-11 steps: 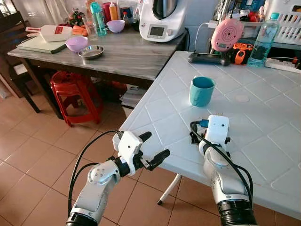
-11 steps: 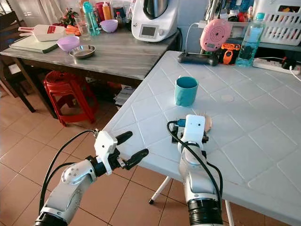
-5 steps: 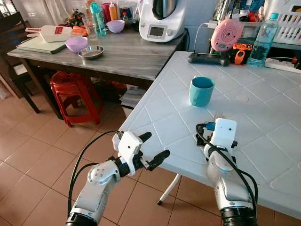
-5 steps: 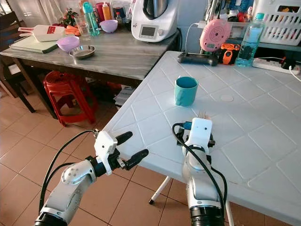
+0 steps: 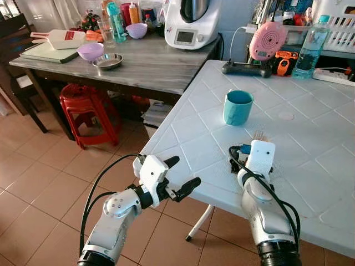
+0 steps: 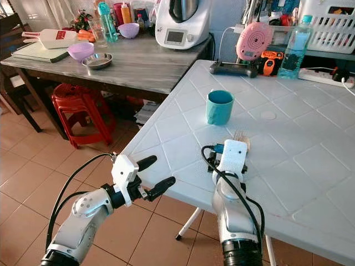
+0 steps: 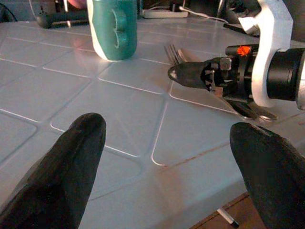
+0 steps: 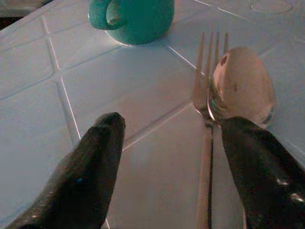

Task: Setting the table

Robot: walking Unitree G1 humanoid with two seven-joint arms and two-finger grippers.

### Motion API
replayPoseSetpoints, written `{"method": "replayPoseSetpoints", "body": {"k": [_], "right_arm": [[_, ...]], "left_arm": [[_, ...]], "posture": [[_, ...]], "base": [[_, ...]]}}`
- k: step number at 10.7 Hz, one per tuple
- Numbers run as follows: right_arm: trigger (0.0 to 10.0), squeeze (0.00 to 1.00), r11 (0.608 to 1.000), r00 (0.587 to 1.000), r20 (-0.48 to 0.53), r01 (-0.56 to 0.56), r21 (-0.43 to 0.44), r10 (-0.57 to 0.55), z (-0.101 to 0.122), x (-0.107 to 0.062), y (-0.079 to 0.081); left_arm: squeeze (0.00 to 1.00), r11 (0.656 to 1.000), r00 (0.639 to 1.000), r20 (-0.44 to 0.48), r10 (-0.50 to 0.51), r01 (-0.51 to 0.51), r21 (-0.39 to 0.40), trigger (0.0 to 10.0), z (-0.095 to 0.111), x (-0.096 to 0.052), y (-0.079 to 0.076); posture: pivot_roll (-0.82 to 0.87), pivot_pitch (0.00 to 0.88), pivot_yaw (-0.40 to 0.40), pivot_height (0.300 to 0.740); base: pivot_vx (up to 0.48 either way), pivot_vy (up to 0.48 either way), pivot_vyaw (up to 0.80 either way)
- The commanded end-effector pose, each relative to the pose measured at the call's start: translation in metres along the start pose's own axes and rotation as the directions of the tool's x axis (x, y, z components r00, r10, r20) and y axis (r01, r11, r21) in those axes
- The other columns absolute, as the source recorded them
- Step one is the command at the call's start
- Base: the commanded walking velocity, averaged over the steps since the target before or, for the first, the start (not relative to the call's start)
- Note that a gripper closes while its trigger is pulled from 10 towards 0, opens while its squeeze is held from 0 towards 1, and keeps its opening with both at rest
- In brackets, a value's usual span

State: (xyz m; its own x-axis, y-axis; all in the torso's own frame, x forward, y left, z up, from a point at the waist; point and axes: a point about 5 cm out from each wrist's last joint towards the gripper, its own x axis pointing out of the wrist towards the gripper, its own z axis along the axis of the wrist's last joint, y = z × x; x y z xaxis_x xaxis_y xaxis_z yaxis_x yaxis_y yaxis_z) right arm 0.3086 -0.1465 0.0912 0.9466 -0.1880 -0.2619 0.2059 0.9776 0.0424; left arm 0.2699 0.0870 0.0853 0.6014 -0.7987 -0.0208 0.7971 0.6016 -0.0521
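The spoon's bowl (image 8: 243, 86) is only leaning against the edge of the fork, so the silver fork (image 8: 206, 160) will come away by itself and the spoon will stay behind when the robot carries the fork.
A teal mug (image 5: 238, 107) stands on the white tiled table (image 5: 188, 149). A little nearer to me, a fork (image 8: 206, 95) and a spoon (image 8: 243, 83) lie side by side on the table top. My right gripper (image 8: 172, 124) is low over the table and open. The fork's handle runs between its fingers, and the spoon's bowl lies just past one fingertip. The fork's tines (image 5: 258, 135) poke out beyond the wrist. My left gripper (image 5: 184, 171) is open and holds nothing, hovering off the table's near left edge.
A wooden side table (image 5: 150, 66) at the left carries bowls, bottles and a white kitchen machine (image 5: 192, 22), with a red stool (image 5: 89, 111) beneath. At the back of the white table are a pink device (image 5: 267, 40), a water bottle (image 5: 310, 47) and a power strip.
My right wrist has shifted slightly right and back towards the near edge, so more of the fork's tines show beyond it. The left arm has not moved.
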Motion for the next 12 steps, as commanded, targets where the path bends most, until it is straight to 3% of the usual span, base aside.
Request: {"method": "replayPoseSetpoints", "body": {"k": [1,2,9,12], "right_arm": [[7.7,0.0,1.0,1.0,0.003,-0.018,-0.001,0.018,0.002,0.002,0.007],[10.0,0.0,1.0,1.0,-0.004,-0.018,-0.003,0.018,0.001,0.003,0.007],[10.0,0.0,0.998,0.995,-0.076,0.066,0.013,-0.065,-0.013,-0.001,-0.014],[10.0,0.0,0.997,0.994,-0.087,0.07,0.012,-0.069,-0.012,0.005,-0.015]], "left_arm": [[0.0,1.0,1.0,-0.013,0.003,-0.003,0.005,10.0,-0.001,-0.002,0.001],[0.0,1.0,1.0,-0.014,0.004,-0.004,0.004,10.0,-0.001,-0.002,0.001],[0.0,1.0,1.0,-0.019,-0.006,0.007,0.012,10.0,-0.001,-0.002,0.001],[0.0,1.0,1.0,-0.019,-0.013,0.013,0.016,10.0,0.0,-0.001,0.0]], "posture": [[0.0,0.0,0.078,0.74],[0.0,0.0,0.077,0.74],[0.0,0.0,0.084,0.74],[0.0,0.0,0.088,0.74]], "base": [[0.0,0.0,0.0],[0.0,0.0,0.0],[0.0,0.0,0.0],[0.0,0.0,0.0]]}}
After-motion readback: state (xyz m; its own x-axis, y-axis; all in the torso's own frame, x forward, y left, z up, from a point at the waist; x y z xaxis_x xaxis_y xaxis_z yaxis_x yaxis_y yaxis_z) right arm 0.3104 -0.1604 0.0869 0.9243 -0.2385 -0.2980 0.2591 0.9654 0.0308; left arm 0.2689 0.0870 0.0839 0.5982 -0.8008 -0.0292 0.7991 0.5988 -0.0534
